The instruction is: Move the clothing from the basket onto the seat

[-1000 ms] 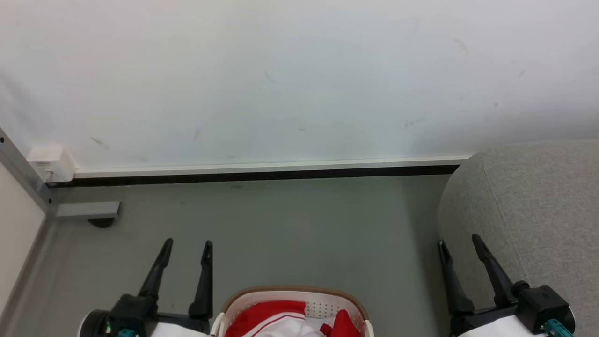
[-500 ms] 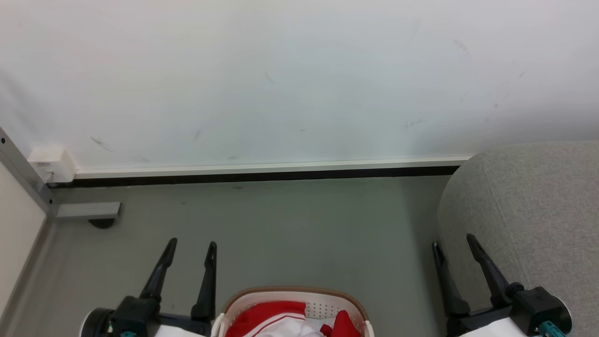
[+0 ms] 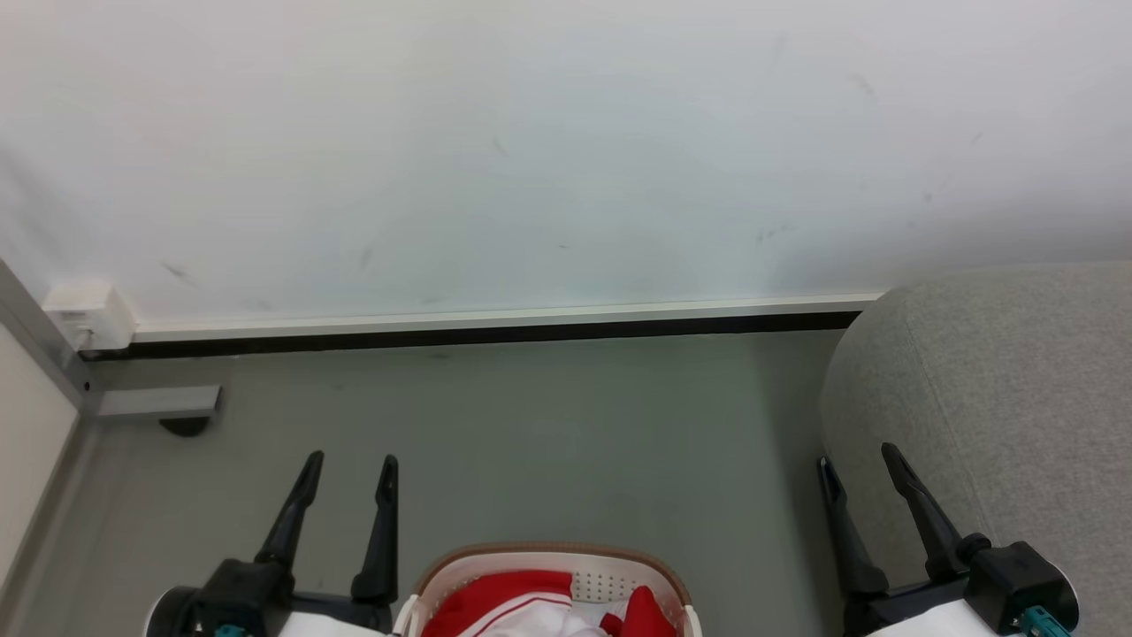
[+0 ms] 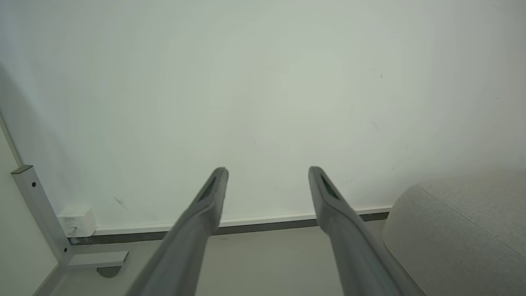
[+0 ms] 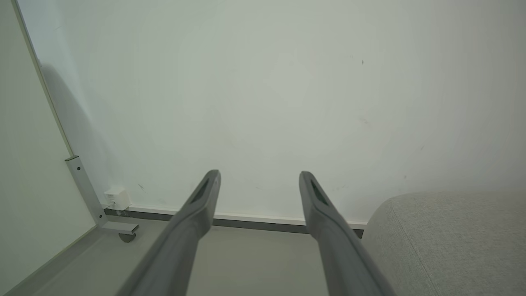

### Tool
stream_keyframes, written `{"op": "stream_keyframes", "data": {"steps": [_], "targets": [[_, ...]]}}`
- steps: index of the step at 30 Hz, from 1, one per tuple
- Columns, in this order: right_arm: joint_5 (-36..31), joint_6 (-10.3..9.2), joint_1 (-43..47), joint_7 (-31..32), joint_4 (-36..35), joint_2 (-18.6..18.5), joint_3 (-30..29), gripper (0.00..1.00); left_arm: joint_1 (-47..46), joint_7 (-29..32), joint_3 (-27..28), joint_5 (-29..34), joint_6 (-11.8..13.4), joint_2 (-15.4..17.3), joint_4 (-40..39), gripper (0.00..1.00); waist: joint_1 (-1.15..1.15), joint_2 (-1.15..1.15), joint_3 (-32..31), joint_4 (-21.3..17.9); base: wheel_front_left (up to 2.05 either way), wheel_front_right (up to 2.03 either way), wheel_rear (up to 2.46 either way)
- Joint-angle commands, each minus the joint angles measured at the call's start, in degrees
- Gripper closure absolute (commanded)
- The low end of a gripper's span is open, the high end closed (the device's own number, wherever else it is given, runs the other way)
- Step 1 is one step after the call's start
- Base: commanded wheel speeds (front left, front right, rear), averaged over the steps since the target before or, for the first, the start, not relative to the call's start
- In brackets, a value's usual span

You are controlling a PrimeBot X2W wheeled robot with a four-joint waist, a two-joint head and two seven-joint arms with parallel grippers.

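A striped band (image 3: 520, 602) connects the red and white cloth, so the clothing (image 3: 493, 609) will come up together and trail down to the basket when the robot lifts it.
At the bottom middle of the head view, the white basket (image 3: 553, 562) with a brown rim holds red and white clothing (image 3: 522, 603). The big grey seat (image 3: 1008, 398) with a rounded edge fills the right side; it also appears at lower right as the seat (image 4: 460, 234) and the seat (image 5: 448, 242) in the wrist views. My left gripper (image 3: 351, 461) stands open and empty just left of the basket. In front of the seat's rounded edge, my right gripper (image 3: 858, 456) is open too, holding nothing. Both left gripper (image 4: 268, 169) and right gripper (image 5: 259, 173) point toward the wall.
A white wall (image 3: 531, 150) with a dark baseboard runs across the back. Grey floor (image 3: 566, 433) lies between the basket and the wall. At far left a metal frame leg with a foot (image 3: 159, 402) and a small white box (image 3: 84, 314) stand against the wall.
The head view has shifted slightly, so the scene sits a little further left. Both grippers stay open and hold about the same places beside the basket.
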Motion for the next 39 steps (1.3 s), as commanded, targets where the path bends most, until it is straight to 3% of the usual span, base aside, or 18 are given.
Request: {"op": "stream_keyframes", "data": {"steps": [1,17,28,39], "targets": [[0.7,-0.12,-0.8,0.0,0.2,-0.1,0.0,0.0,-0.1,0.0,0.3,-0.6,-0.2,0.1,0.3,0.0,0.0,0.0,0.0,-0.2,0.0,0.0,0.0],[-0.1,-0.12,-2.5,0.0,-1.2,-0.1,-1.4,0.0,-2.7,0.0,0.6,-1.2,-0.4,-0.2,6.7,0.0,0.0,0.0,5.3,-5.2,0.0,0.0,0.0],[0.7,-0.12,-6.2,0.0,-4.1,-0.1,-4.5,0.0,-11.4,0.0,-1.6,-0.2,-3.1,1.0,19.9,0.0,0.0,0.0,15.2,-9.2,0.0,0.0,0.0],[2.5,-0.12,-10.1,0.0,-6.3,-0.1,-5.0,0.0,-22.6,1.8,-6.1,0.9,-5.5,4.3,38.6,0.0,0.0,0.0,24.0,-13.2,0.0,0.0,0.0]]}}
